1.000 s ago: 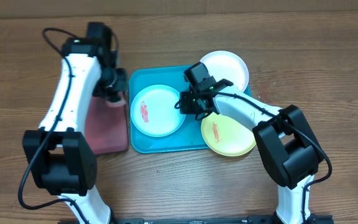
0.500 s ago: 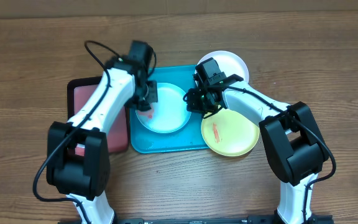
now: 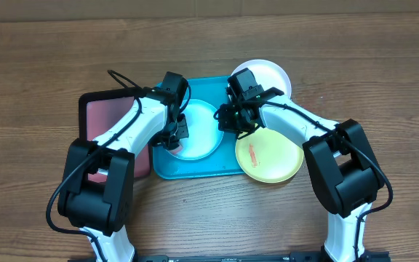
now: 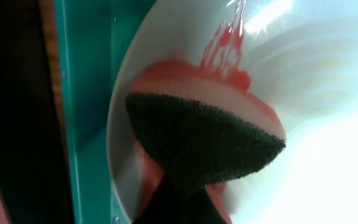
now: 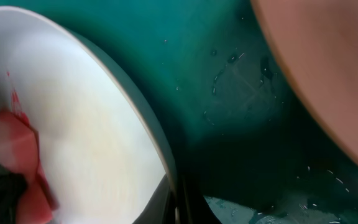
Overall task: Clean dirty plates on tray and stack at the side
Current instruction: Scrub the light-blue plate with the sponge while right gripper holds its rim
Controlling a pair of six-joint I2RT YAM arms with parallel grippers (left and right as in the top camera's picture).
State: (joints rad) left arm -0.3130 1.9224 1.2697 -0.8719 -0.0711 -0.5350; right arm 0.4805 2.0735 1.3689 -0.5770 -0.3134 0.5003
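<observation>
My left gripper should wipe the sponge back over the red streaks [image 4: 225, 51] toward the plate's middle, because the sponge is at the plate's edge [image 4: 112, 124] beside the tray's rim.
The light blue plate [image 3: 204, 136] lies in the turquoise tray [image 3: 195, 168]. My left gripper [image 3: 174, 133] is shut on a sponge [image 4: 204, 134] with a dark scrub face, pressed onto the plate's left part [image 4: 309, 93] amid a red smear. My right gripper [image 3: 228, 121] is shut on the plate's right rim, which runs between its fingers [image 5: 179, 202]; the plate [image 5: 86, 124] and tray floor [image 5: 229, 81] show there. The yellow plate [image 3: 273, 159] with a red smear overlaps the tray's right edge. The white plate [image 3: 271, 76] sits at the tray's back right corner.
A smaller black-rimmed pink tray [image 3: 108, 116] lies on the wooden table just left of the turquoise tray, under my left arm. The tray rim [image 4: 86, 93] stands close beside the plate's left edge. Water drops lie on the tray floor.
My left arm has swung from over the pink tray to the light blue plate and set the sponge on the smear. My right gripper shifted slightly and then held still.
</observation>
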